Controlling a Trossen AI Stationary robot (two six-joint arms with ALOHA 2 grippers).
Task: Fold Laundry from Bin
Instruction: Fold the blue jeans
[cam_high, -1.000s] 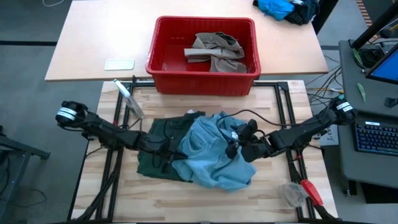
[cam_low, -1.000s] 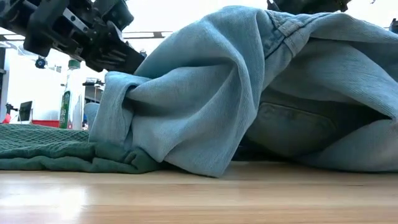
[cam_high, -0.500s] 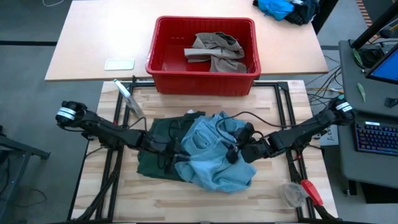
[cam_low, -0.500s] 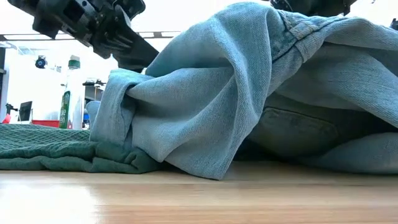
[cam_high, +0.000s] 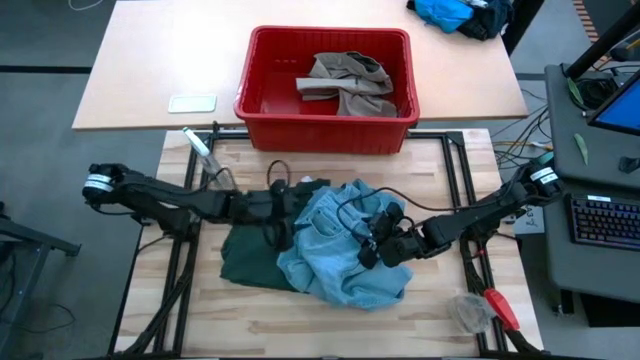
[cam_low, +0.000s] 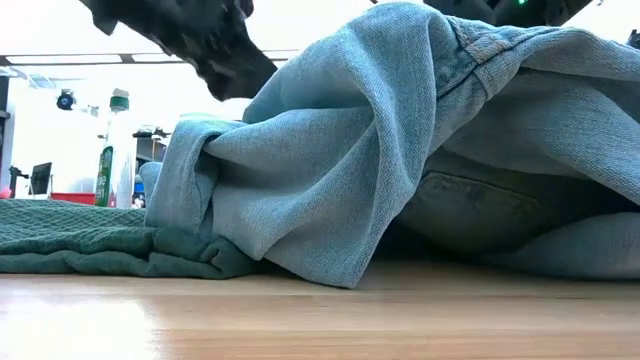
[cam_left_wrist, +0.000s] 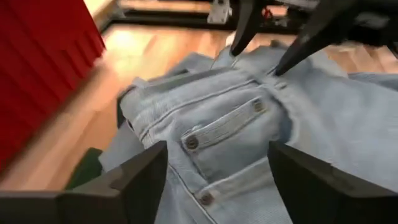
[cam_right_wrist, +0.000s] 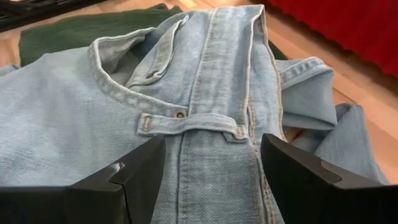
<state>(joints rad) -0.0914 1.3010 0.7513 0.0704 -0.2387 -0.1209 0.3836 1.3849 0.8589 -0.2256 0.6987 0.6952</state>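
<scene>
The trousers' waistband is clear of the dark green shorts, so my left gripper should next move its open fingers down until they pinch the denim next to the pocket.
Light blue denim trousers lie bunched at the table's middle, partly on top of dark green shorts spread flat on the wood. A khaki piece lies inside the red bin on the far table. My left gripper hangs open above the trousers' left part, its fingers wide apart over a pocket. My right gripper is open over the waistband, coming from the right. In the low view the left gripper hangs clear above the denim fold. My right gripper's open fingertips stand at the trousers' waistband, slanting down from the table's right. Whether they touch the denim I cannot tell.
A capped bottle stands at the table's far left corner. A red-handled tool and a clear wad sit at the near right. A white card lies left of the bin, and a blue cloth heap is at the far right.
My left gripper has let go of the trousers' left fold, risen and drawn toward the table's far edge; the fold stays where it lay. My right gripper has sunk a little and edged toward the table's left, over the waistband.
</scene>
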